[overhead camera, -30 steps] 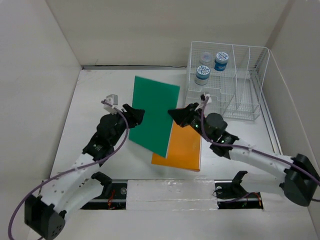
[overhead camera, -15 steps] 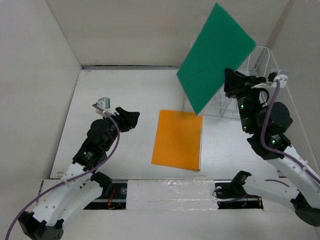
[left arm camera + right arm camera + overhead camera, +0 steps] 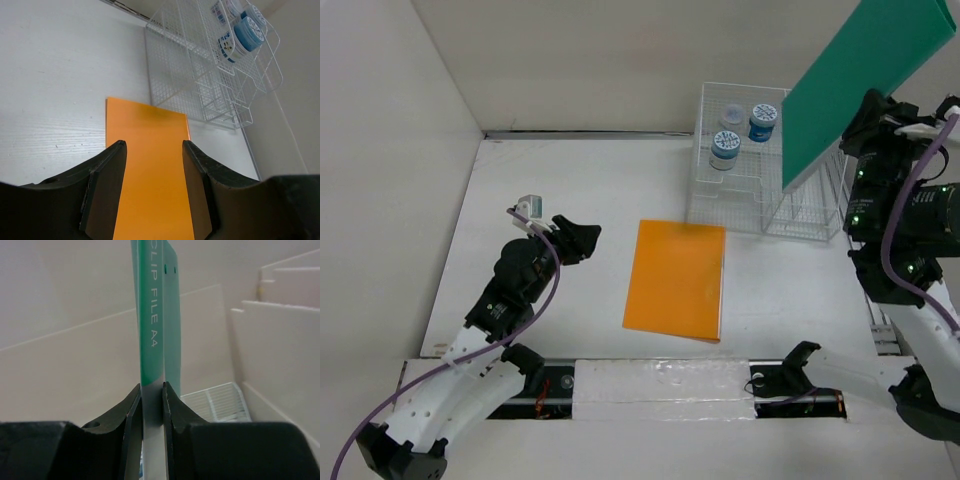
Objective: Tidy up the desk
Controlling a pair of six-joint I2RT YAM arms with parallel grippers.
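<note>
The green clip file [image 3: 865,85] is held at a slant above the rack's empty compartment [image 3: 812,214]. My right gripper should turn the file to line up with the rack's divider before lowering it.
My right gripper [image 3: 865,125] is shut on a green clip file [image 3: 860,85] and holds it high and tilted above the white wire rack [image 3: 810,215] at the desk's far right. In the right wrist view the file's spine [image 3: 151,330] stands upright between my fingers [image 3: 132,410]. An orange file [image 3: 677,280] lies flat on the white desk [image 3: 560,190] at its middle. My left gripper [image 3: 582,238] is open and empty, just left of the orange file; the left wrist view shows the orange file [image 3: 150,170] between its fingers [image 3: 107,175].
Three blue-and-white jars [image 3: 727,148] sit in the rack's left compartment, also in the left wrist view [image 3: 240,37]. White walls enclose the desk on the left, back and right. A metal rail [image 3: 670,378] runs along the near edge.
My right arm has lifted the green file off the orange one and carried it up and to the right, above the rack. My left gripper drew back to the left and then stayed still.
</note>
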